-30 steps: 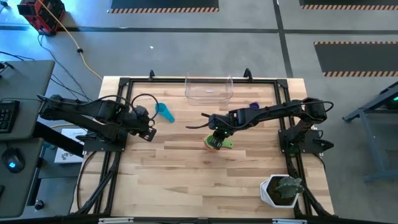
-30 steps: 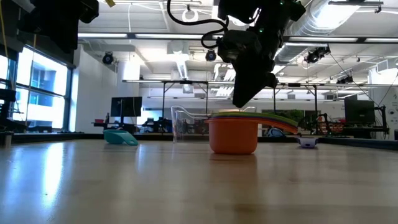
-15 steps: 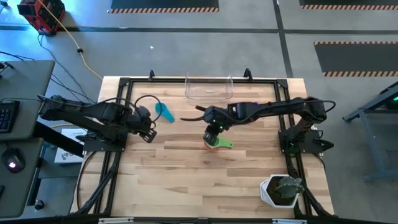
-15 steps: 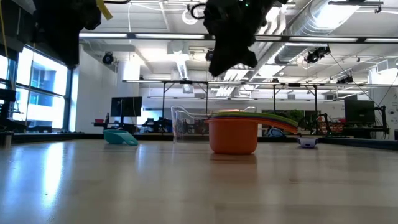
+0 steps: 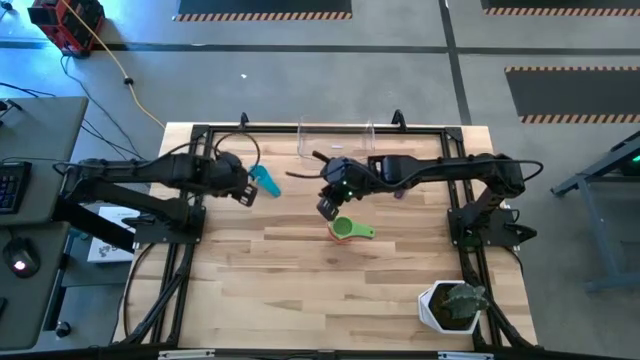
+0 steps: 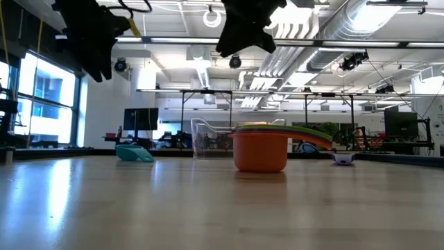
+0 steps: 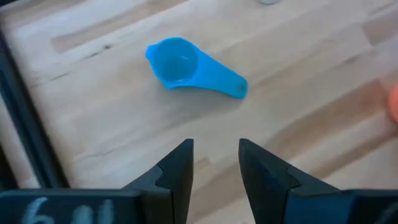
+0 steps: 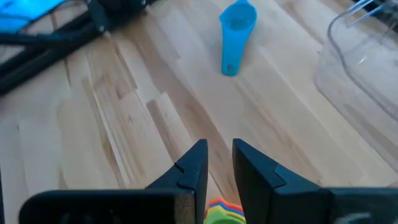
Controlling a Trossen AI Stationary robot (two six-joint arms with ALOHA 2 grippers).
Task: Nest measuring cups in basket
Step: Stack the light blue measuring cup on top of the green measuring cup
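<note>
I go on moving my left gripper to the cup's rim (image 7: 156, 70) opposite its handle until the fingers straddle it, with the blue cup (image 7: 176, 61) upright, clear of the stack.
A nested stack of cups (image 5: 343, 229), orange outermost with a green handle pointing right, stands on its base mid-table, also in the low view (image 6: 260, 149). A blue cup (image 5: 265, 180) lies alone left of it, seen by both wrists (image 7: 180, 62) (image 8: 236, 25). A small purple cup (image 6: 342, 158) sits far right. The clear basket (image 5: 335, 135) stands at the far edge. My right gripper (image 5: 327, 208) hovers just left and far of the stack, open by a narrow gap (image 8: 219, 158). My left gripper (image 5: 246, 194) hangs open (image 7: 216, 155) beside the blue cup.
A white pot with a green plant (image 5: 450, 305) stands at the near right corner. Dark frame rails (image 5: 195, 160) run along the table's left, right and far edges. Bare wood stretches across the near half of the table.
My right gripper has risen off the nested stack and swung toward the table's left and far side; the stack stays where it was. My left gripper has moved toward the far edge, closer to the blue cup, which has not shifted.
</note>
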